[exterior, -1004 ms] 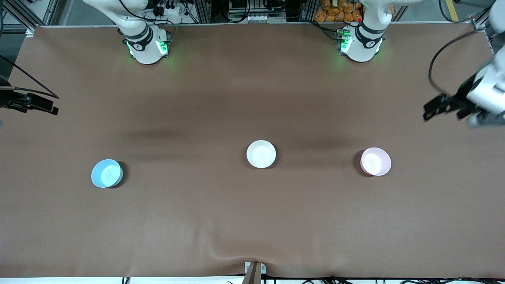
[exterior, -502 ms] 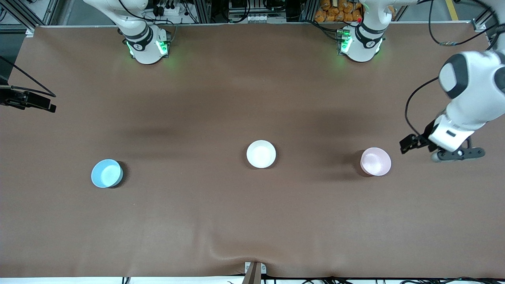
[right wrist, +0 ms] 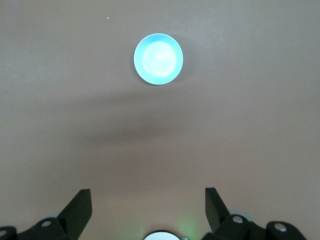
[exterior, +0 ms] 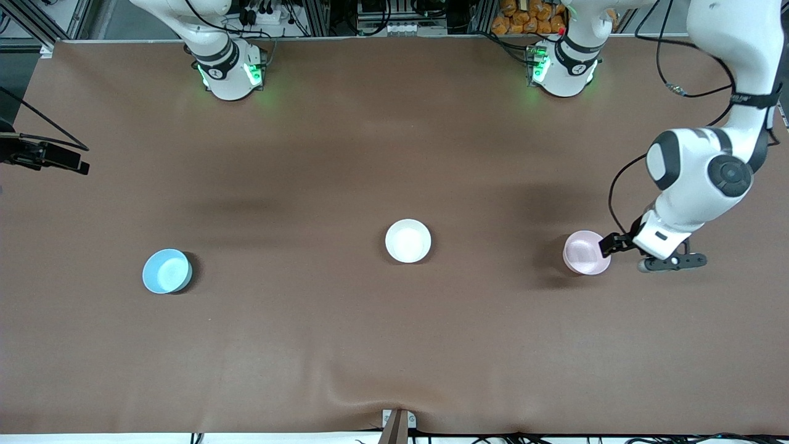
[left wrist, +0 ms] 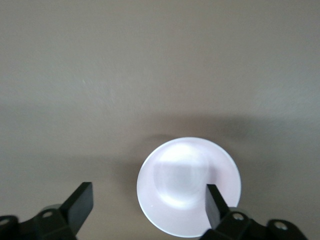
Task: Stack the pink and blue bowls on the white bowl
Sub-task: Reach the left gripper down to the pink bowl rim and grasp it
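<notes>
The pink bowl's base (exterior: 586,254) looks smaller across than the white bowl's opening (exterior: 408,240), so the pink bowl will fit inside the white bowl when I lower it.
The pink bowl (exterior: 587,252) stands upright toward the left arm's end of the table. My left gripper (exterior: 630,245) hangs open partly over it, on the side toward the table's end. In the left wrist view one finger (left wrist: 214,204) overlaps the edge of the pink bowl (left wrist: 187,185), and much of the left gripper (left wrist: 147,205) gap is over the bowl itself. The white bowl (exterior: 408,240) sits mid-table. The blue bowl (exterior: 166,271) sits toward the right arm's end, and the blue bowl (right wrist: 158,59) also shows in the right wrist view. My right gripper (right wrist: 147,207) waits open, high at the table's edge (exterior: 58,160).
A brown cloth (exterior: 394,345) covers the whole table and wrinkles at the edge nearest the front camera. The two arm bases (exterior: 231,74) (exterior: 564,71) stand along the edge farthest from that camera. A small bracket (exterior: 397,422) sits at the near edge.
My left arm has swung in from the table's end and come down partly over the pink bowl. The bowls and the right arm have not moved.
</notes>
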Robot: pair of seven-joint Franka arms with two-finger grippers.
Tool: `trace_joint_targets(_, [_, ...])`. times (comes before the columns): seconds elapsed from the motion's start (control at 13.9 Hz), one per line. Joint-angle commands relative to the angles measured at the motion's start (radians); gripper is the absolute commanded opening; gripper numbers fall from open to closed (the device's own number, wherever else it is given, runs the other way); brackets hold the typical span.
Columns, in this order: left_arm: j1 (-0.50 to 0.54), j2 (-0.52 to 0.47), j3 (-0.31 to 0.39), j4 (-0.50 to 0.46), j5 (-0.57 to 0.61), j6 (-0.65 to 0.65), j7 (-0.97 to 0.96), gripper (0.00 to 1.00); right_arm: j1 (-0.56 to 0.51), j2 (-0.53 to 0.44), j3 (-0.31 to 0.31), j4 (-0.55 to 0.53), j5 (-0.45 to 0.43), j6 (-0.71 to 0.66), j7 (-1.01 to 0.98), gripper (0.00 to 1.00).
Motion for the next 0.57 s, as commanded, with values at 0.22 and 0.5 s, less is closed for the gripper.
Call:
trace_joint_targets(0.22, [0.007, 0.075, 0.0, 0.005, -0.002, 0.017, 0.008, 0.78, -0.003, -0.001, 0.007, 0.016, -0.005, -0.023, 0.007, 1.0])
trace_joint_targets(0.5, [0.027, 0.103, 0.002, 0.006, -0.002, 0.019, 0.008, 0.63, -0.003, -0.001, 0.009, 0.016, -0.005, -0.04, 0.013, 1.0])
